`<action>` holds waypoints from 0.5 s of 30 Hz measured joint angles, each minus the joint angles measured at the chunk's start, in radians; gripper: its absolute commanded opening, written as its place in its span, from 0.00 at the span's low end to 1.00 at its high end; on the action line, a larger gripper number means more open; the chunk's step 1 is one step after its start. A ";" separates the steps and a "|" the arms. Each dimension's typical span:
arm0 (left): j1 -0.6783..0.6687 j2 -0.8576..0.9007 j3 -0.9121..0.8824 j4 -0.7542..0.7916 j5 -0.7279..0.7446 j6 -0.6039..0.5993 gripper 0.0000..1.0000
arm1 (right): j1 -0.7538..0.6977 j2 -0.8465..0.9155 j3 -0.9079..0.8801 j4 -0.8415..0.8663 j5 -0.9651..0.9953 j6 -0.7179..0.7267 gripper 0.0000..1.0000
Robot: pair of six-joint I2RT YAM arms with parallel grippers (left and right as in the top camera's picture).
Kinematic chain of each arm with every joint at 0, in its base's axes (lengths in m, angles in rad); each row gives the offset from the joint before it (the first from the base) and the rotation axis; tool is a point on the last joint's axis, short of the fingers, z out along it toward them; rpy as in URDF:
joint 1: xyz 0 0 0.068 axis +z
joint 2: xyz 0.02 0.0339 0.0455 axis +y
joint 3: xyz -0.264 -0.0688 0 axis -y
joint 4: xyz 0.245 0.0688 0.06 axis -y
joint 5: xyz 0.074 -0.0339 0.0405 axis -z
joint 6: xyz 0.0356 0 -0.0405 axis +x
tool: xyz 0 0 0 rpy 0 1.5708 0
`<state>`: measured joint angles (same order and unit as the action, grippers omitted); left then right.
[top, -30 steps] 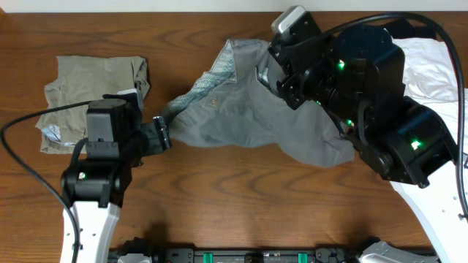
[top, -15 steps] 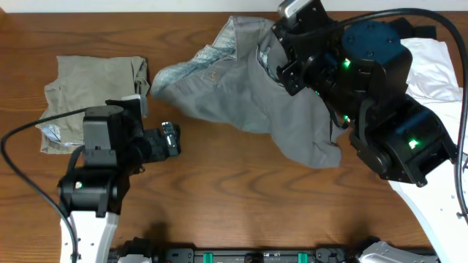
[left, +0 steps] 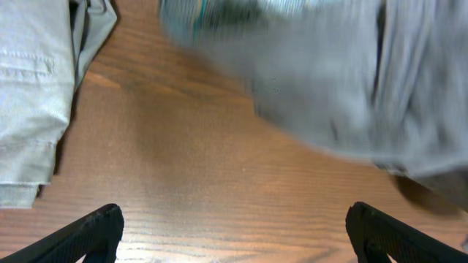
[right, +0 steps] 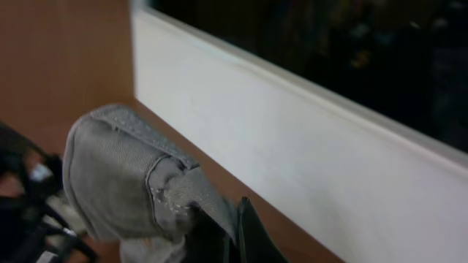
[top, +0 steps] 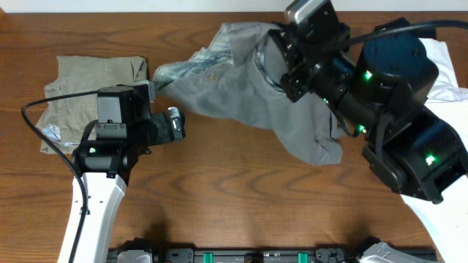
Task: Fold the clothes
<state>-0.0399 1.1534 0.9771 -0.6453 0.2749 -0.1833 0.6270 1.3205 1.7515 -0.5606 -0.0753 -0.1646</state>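
Note:
The grey shorts hang bunched (top: 252,91) from my right gripper alone. My left gripper should grab the free waistband end (top: 174,73) and help lay the shorts out flat before folding.
The grey shorts (top: 241,102) hang lifted at the table's back middle, with the pale speckled waistband lining showing at their left end. My right gripper (top: 274,55) is shut on their upper edge; the pinched grey fabric (right: 139,186) shows in the right wrist view between the fingers (right: 234,234). My left gripper (top: 175,126) is open and empty, just left of and below the shorts. In the left wrist view the blurred shorts (left: 336,80) lie ahead of the wide-open fingers (left: 234,234).
Khaki-beige shorts (top: 91,91) lie folded at the left, also at the left edge of the left wrist view (left: 33,95). A white garment (top: 446,73) lies at the right under the right arm. A white wall (right: 307,139) runs behind the table.
The left gripper has let go of the waistband and now sits open. The right gripper has carried the shorts up and back; their left end has swung toward the back.

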 measured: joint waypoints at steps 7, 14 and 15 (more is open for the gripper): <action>0.000 -0.007 0.000 0.010 0.000 0.000 0.98 | 0.084 -0.002 0.002 0.091 -0.016 0.023 0.01; 0.000 -0.009 0.000 0.118 0.001 0.000 0.22 | 0.097 -0.002 0.002 0.115 0.079 0.034 0.01; 0.000 -0.009 0.000 0.140 0.003 0.000 0.15 | 0.097 -0.002 0.002 0.115 0.095 0.035 0.01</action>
<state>-0.0399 1.1442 0.9771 -0.5056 0.2779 -0.1833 0.7242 1.3190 1.7531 -0.4458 0.0196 -0.1299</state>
